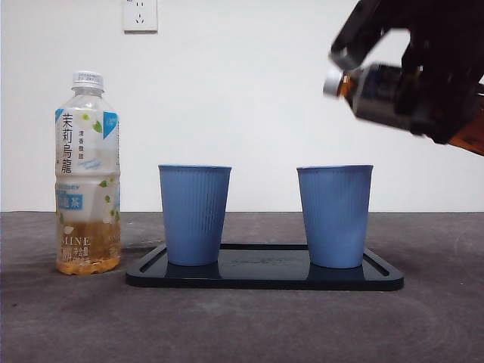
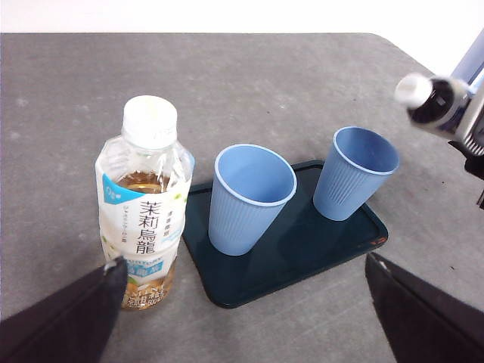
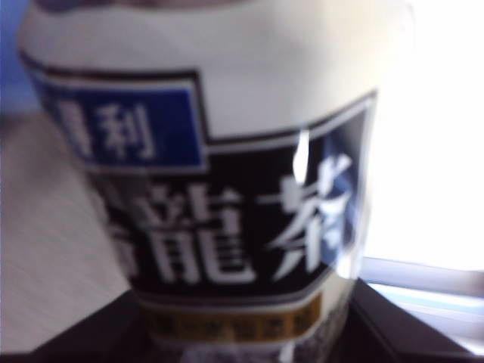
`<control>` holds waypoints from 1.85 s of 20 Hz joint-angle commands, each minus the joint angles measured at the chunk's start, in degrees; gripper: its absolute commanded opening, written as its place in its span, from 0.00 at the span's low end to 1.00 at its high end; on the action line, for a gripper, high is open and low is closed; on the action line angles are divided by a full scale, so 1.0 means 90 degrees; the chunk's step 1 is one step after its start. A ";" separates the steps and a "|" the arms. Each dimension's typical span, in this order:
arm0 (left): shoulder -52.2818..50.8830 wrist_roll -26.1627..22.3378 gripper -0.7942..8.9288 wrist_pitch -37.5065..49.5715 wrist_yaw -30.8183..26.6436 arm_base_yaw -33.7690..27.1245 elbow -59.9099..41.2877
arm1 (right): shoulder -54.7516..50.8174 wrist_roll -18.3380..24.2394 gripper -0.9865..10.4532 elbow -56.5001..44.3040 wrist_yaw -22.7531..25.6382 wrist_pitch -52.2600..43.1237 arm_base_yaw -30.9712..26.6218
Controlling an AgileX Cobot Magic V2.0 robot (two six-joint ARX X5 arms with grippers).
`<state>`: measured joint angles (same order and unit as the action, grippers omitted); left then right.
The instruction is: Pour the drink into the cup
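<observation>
The jasmine tea bottle (image 1: 88, 178) is closed by the white cap (image 1: 88, 79), so the bottle's tea should stay inside when the robot tips the bottle toward the cup.
My right gripper (image 1: 427, 94) is shut on a dark tea bottle (image 1: 378, 94) with a black label, held tilted in the air with its capped neck pointing toward the cups. The bottle hangs above and slightly right of the right blue cup (image 1: 335, 215). In the right wrist view the bottle (image 3: 227, 189) fills the picture between the jaws of the right gripper (image 3: 242, 333). A second blue cup (image 1: 194, 215) stands to the left on the same black tray (image 1: 265, 276). My left gripper (image 2: 243, 263) is open and held back, looking down on both cups (image 2: 249, 200) (image 2: 355, 172) and the held bottle (image 2: 435, 106).
A clear jasmine tea bottle (image 1: 88, 174) with a white cap stands upright on the grey table, left of the tray; in the left wrist view this bottle (image 2: 144, 204) is close to one jaw. A wall socket (image 1: 140, 15) sits high on the white wall.
</observation>
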<state>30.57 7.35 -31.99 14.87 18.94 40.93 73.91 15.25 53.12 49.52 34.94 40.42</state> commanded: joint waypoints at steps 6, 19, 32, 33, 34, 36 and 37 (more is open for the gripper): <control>0.0012 -0.0124 0.58 0.0034 -0.0012 0.0029 0.0039 | -0.1146 -0.1557 0.26 0.0182 -0.1554 -0.0631 -0.0855; 0.0012 -0.0121 0.58 0.0032 -0.0012 0.0029 0.0039 | -0.1984 -0.2849 0.26 -0.3419 -0.3679 -0.6489 -0.2317; 0.0012 -0.0126 0.58 0.0041 -0.0012 0.0029 0.0039 | 0.0491 -0.2841 0.26 -0.3949 -0.4362 -0.9641 -0.2645; 0.0012 -0.0126 0.58 0.0044 -0.0012 0.0029 0.0039 | 0.0656 -0.2841 0.26 -0.3949 -0.4381 -0.9814 -0.2645; 0.0012 -0.0131 0.58 0.0044 -0.0012 0.0029 0.0039 | 0.0787 -0.2844 0.26 -0.3949 -0.4430 -0.9916 -0.2645; 0.0012 -0.0146 0.58 0.0044 -0.0012 0.0029 0.0039 | 0.1003 -0.2851 0.26 -0.3949 -0.4469 -1.0008 -0.2645; 0.0012 -0.0146 0.58 0.0041 -0.0012 0.0029 0.0039 | 0.1081 -0.2856 0.26 -0.3949 -0.4469 -1.0057 -0.2645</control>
<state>30.57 6.87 -31.97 14.90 18.94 40.93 83.18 -9.56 16.51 9.10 -53.28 16.45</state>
